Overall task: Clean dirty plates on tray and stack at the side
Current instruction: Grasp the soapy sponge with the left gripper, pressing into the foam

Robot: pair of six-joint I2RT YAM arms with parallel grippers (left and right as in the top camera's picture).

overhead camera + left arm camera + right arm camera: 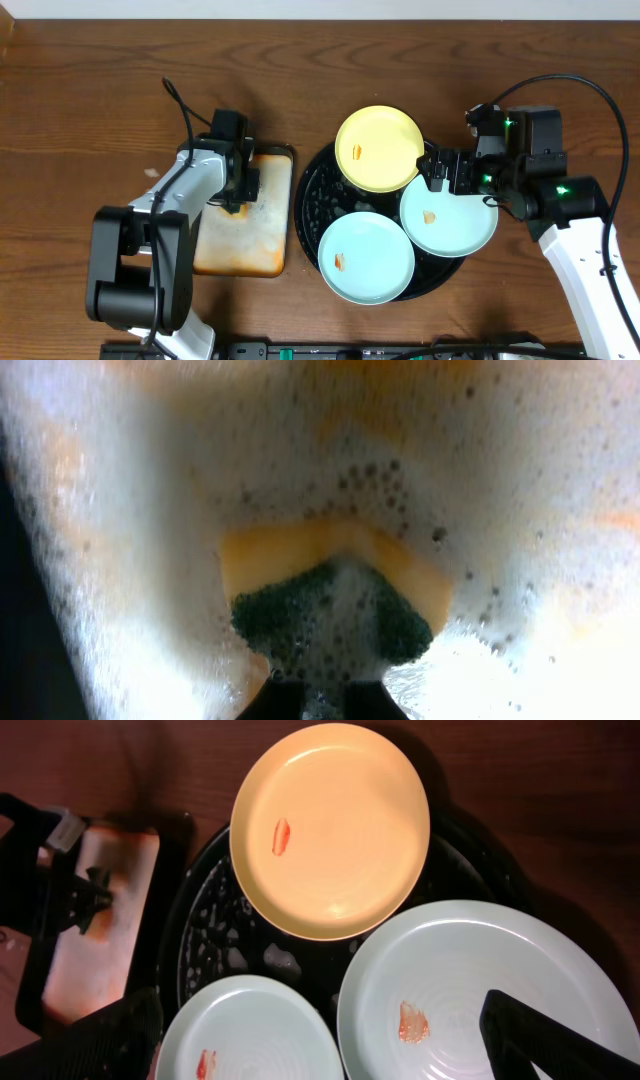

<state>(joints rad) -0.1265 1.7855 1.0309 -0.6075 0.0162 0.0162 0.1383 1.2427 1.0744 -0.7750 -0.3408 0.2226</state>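
The sponge sits crooked, pinched close to its front edge (335,545) by my left gripper. I should open the gripper, lay the sponge flat in the foam and grip it farther back.
The pale yellow plate (378,148) lies at the back of the black tray (310,190); it has an orange smear (281,836). One mint-blue plate (448,215) lies at the tray's right and another (366,257) at its front, each with an orange smear. My right gripper (440,170) is open and empty above the right mint plate (480,980). My left gripper (238,190) is shut on a green-and-yellow sponge (330,615) pressed into white foam.
A rectangular orange-stained tray (245,225) with foam lies left of the black tray, under my left gripper. Bare wood tabletop (90,110) spreads at the far left and along the back. The black tray's wet bumpy floor (215,920) shows between the plates.
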